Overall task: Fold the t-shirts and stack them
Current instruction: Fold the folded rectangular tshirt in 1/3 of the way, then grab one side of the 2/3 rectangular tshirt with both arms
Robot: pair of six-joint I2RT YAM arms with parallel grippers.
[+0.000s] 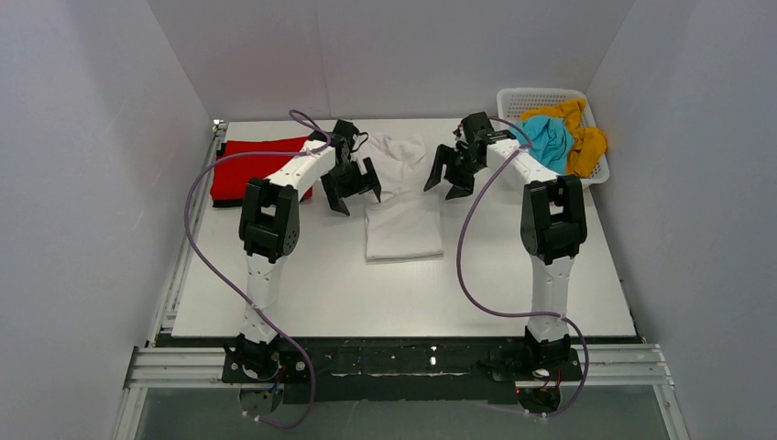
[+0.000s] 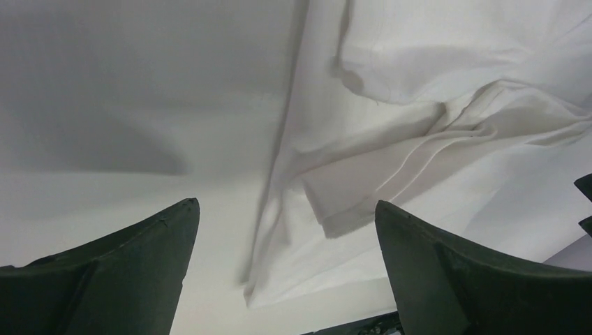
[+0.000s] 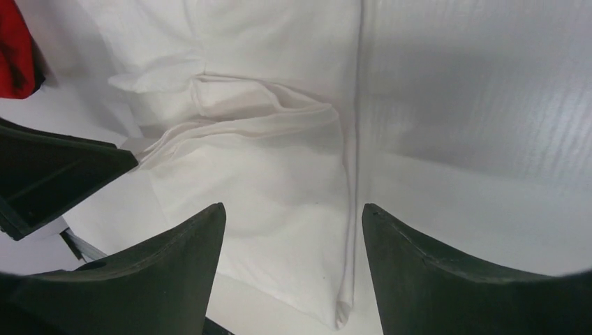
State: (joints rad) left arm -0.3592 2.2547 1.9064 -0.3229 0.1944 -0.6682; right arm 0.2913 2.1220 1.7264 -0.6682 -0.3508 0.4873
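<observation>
The white t-shirt should fold over and cover its bunched upper part [image 1: 399, 165] when I carry its near edge outward, since the white t-shirt's near part [image 1: 404, 231] lies smooth and flat.
A white t-shirt [image 1: 401, 206] lies partly folded in the middle of the table, its upper part bunched toward the back. My left gripper [image 1: 351, 188] hovers open and empty at the shirt's left edge; the left wrist view shows the folded sleeve [image 2: 363, 181] between its fingers. My right gripper [image 1: 450, 176] hovers open and empty at the shirt's right edge, also seen in the right wrist view [image 3: 279, 181]. A folded red t-shirt [image 1: 249, 168] lies at the back left over a black one. Teal-blue [image 1: 550, 139] and mustard-orange [image 1: 579, 137] t-shirts sit in the basket.
A white lattice basket [image 1: 527, 95] stands at the back right corner. White walls enclose the table on three sides. Purple cables loop from both arms. The metal rail with the arm bases runs along the near edge.
</observation>
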